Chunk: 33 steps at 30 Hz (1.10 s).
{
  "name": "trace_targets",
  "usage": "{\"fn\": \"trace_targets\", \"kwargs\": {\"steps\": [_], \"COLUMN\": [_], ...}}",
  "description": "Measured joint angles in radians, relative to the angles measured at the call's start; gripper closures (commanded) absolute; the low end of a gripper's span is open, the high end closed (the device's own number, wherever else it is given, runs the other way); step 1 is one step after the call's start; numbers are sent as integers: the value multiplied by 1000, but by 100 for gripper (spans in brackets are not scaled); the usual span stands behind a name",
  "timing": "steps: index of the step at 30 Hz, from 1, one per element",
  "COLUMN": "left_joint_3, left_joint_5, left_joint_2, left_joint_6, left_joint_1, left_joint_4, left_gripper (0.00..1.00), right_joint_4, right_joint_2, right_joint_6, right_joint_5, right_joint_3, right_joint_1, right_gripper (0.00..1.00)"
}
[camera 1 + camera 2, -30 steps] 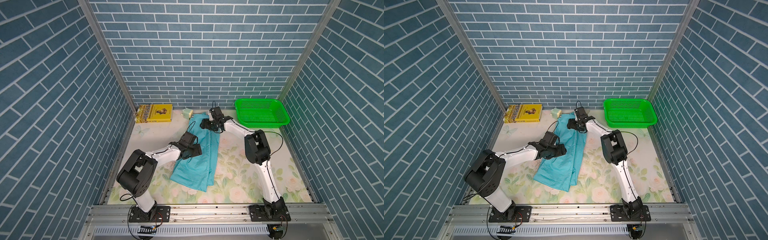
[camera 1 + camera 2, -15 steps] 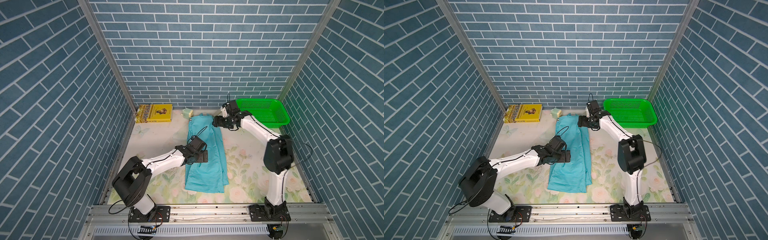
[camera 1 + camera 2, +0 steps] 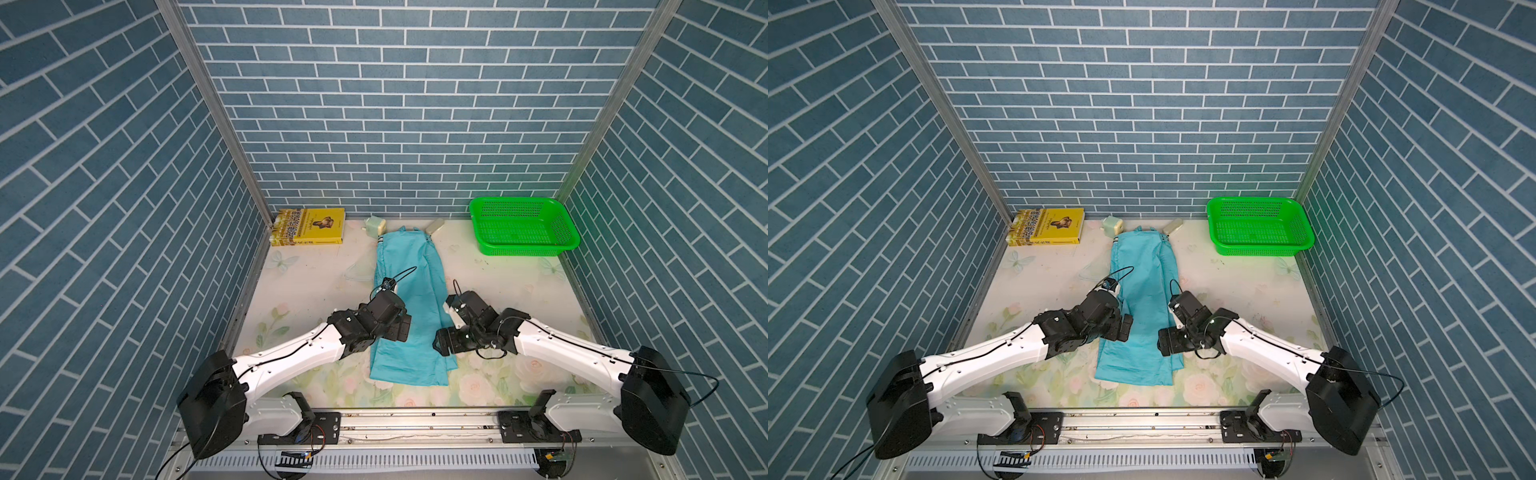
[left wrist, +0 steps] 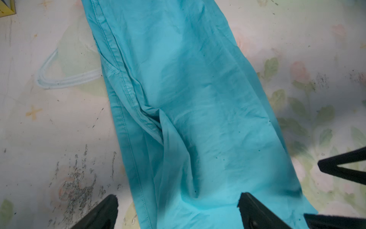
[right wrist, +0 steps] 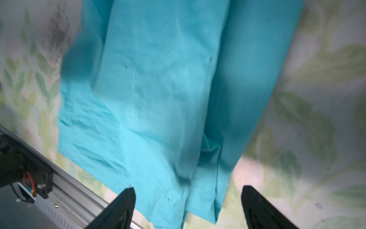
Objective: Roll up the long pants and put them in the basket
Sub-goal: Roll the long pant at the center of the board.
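The lower leg's creased edge pokes out past the upper leg, so next my right gripper grabs the hem corner and pulls the cloth out before rolling.
The long pants lie flat and lengthwise on the flowered table in both top views. Their striped waistband is at the far end and the leg ends are near the front. My left gripper hovers at the legs' left edge. In the left wrist view it is open, with teal cloth lying under the gap and nothing pinched. My right gripper is at the legs' right edge. It is open above the leg hems.
A yellow book lies at the back left and a green basket at the back right. Two small pale objects sit by the waistband. A pale looped outline shows left of the pants. A metal rail runs along the front.
The pants went from slanted to straight along the table. My right arm swung from the waistband back to the lower legs, the left gripper shifted nearer the front, and both jaws widened.
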Motion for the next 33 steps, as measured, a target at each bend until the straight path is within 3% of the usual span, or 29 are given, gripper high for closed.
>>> {"fn": "trace_targets", "kwargs": {"steps": [4, 15, 18, 20, 23, 27, 33], "left_joint_3": [0, -2, -2, -5, -13, -44, -88], "left_joint_5": [0, 4, 6, 9, -1, -25, -51], "left_joint_2": [-17, -86, -88, -93, -106, -119, -48], "left_joint_6": [0, 20, 27, 34, 50, 91, 203], "left_joint_1": [0, 0, -1, -7, -43, -142, -286], "left_joint_4": [-5, -10, -9, -6, 13, 99, 251], "left_gripper": [0, 0, 0, 0, 0, 0, 0], "right_joint_4": [41, 102, 87, 68, 30, -23, -107], "right_joint_2": [-13, 82, 113, 120, 109, 19, -121], "right_joint_6": [51, 111, 118, 119, 124, 127, 106], "right_joint_5": [30, 76, 97, 110, 129, 125, 102], "right_joint_3": [-52, -77, -71, -61, -50, -48, -48], "right_joint_1": [85, 174, 198, 203, 203, 159, 4], "right_gripper": [9, 14, 30, 61, 87, 100, 100]}}
